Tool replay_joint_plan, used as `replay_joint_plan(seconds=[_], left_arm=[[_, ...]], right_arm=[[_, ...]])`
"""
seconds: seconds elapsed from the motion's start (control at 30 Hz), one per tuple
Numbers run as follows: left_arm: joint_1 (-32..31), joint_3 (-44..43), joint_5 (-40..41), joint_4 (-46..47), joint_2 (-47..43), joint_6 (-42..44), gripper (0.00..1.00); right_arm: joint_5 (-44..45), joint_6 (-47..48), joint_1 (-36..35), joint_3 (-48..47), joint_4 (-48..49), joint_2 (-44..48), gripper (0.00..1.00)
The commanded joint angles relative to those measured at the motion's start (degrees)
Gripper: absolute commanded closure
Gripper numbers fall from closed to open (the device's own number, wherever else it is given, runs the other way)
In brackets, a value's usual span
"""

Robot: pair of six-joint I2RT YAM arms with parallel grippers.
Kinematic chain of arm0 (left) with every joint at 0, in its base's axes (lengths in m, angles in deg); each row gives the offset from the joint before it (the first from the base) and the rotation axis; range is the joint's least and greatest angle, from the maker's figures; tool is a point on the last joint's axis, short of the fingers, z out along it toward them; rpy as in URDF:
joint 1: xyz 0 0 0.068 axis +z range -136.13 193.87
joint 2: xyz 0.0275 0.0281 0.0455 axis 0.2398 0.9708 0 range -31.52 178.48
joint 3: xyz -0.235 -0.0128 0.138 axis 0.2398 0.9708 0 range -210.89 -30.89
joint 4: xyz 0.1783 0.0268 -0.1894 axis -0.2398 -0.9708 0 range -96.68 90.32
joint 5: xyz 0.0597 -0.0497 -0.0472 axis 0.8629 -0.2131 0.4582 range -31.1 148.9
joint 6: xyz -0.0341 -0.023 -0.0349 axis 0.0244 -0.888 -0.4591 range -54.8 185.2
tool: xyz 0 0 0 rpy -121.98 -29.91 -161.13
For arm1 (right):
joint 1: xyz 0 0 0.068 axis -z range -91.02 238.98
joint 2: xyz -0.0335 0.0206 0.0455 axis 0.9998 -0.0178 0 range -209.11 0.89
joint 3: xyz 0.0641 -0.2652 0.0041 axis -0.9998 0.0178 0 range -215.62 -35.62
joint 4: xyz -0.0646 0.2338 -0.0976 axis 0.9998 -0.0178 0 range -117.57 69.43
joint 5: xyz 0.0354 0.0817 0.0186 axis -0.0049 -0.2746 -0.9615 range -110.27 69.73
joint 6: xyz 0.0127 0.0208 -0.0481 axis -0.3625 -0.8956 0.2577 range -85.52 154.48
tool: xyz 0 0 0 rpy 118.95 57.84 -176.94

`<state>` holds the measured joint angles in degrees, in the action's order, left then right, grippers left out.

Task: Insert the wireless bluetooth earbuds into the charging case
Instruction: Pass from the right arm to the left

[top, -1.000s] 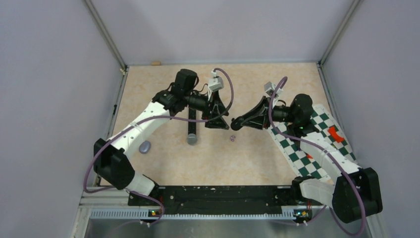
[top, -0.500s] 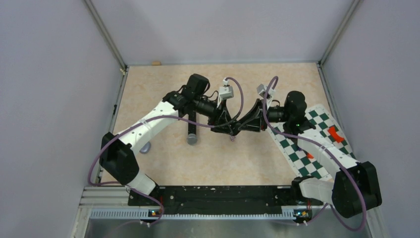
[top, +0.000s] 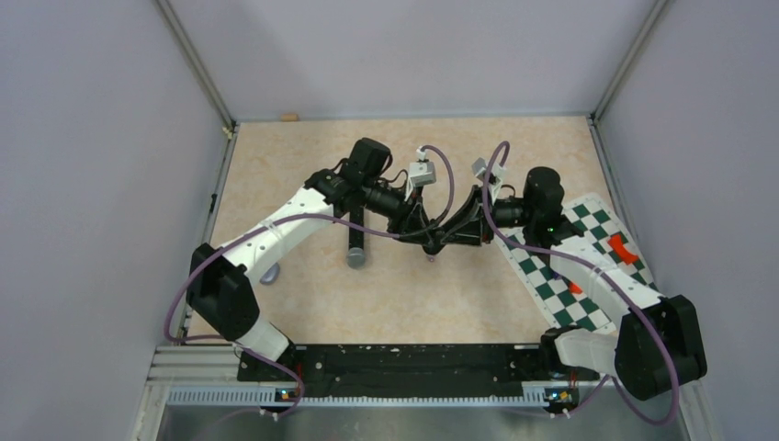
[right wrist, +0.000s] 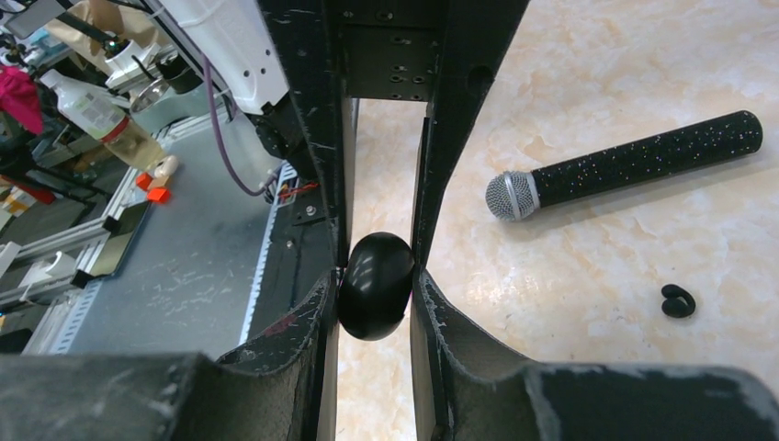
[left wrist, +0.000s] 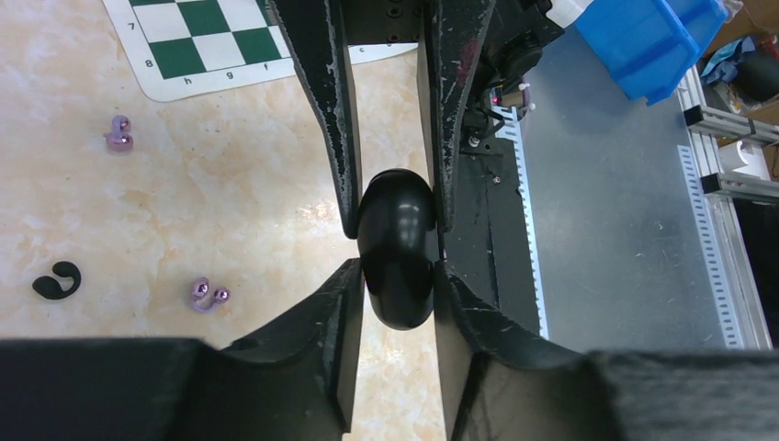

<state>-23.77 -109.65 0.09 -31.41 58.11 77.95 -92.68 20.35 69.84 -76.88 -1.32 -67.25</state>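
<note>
The charging case (right wrist: 376, 285) is at a slant in my right gripper's fingers. My left gripper should hold it while my right gripper opens, moves back and grabs the case (left wrist: 397, 248) straight.
A glossy black oval charging case (left wrist: 395, 248) hangs closed above the table, pinched from both ends. My left gripper (left wrist: 397, 276) is shut on one end of it and my right gripper (right wrist: 375, 276) is shut on the other end of the case (right wrist: 375, 287). In the top view the two grippers meet tip to tip, left (top: 427, 241) and right (top: 441, 241), over mid-table. On the table lie loose earbuds: two purple ones (left wrist: 118, 135) (left wrist: 207, 294) and a black curled one (left wrist: 57, 280), also seen as the black earbud (right wrist: 678, 301).
A black microphone (top: 355, 241) with a grey mesh head lies left of the grippers. A green-and-white chessboard mat (top: 588, 266) lies at the right under the right arm. A small grey object (top: 268, 272) sits by the left arm.
My left arm swung right to meet the right gripper, and its jaws closed from wide open onto the case. The right gripper edged left, still holding the case.
</note>
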Motion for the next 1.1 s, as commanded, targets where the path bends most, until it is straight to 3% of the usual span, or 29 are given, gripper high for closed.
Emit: replay_joint_plan(seconds=[0.0, 0.1, 0.23, 0.3, 0.4, 0.43, 0.53, 0.67, 0.83, 1.07], left_arm=[[-0.74, -2.04, -1.66, -0.18, 0.54, 0.95, 0.67], [-0.76, -2.12, -1.74, -0.18, 0.64, 0.91, 0.82], [-0.76, -2.19, -2.16, -0.12, 0.77, 0.64, 0.88], [-0.77, -2.17, -2.44, 0.33, 0.64, -0.04, 0.91], [-0.68, -1.46, -1.76, 2.76, -0.01, -2.92, 0.98], [-0.64, -0.95, -1.17, 4.18, -0.38, -4.35, 0.99], [0.10, 1.47, 1.30, 9.75, -1.81, -10.15, 1.00], [2.38, 5.17, 4.71, 19.30, -4.21, -19.61, 1.00], [5.25, 11.03, 7.43, 30.69, -6.44, -31.34, 1.00], [7.22, 22.59, 6.77, 52.21, -8.37, -46.41, 1.00]], right_arm=[[-0.47, -0.13, -0.81, -1.95, 3.72, 0.09, 1.00], [-0.39, -0.09, -0.81, -1.90, 3.79, 0.07, 1.00], [0.02, -0.22, -0.82, -1.99, 4.08, 0.19, 1.00], [0.52, -0.53, -0.75, -2.12, 4.27, 0.41, 0.84], [2.60, -1.16, -0.51, -3.28, 3.97, 0.86, 0.39], [3.70, -1.46, -0.22, -4.02, 3.28, 1.08, 0.29], [7.22, -1.93, 2.13, -5.88, 1.75, 2.22, 0.17], [11.10, -4.06, 4.09, -2.83, 7.47, 4.86, 0.15], [14.99, -11.07, 4.16, 5.10, 22.94, 5.93, 0.14], [22.22, -15.89, 4.14, 8.04, 29.67, 2.45, 0.21]])
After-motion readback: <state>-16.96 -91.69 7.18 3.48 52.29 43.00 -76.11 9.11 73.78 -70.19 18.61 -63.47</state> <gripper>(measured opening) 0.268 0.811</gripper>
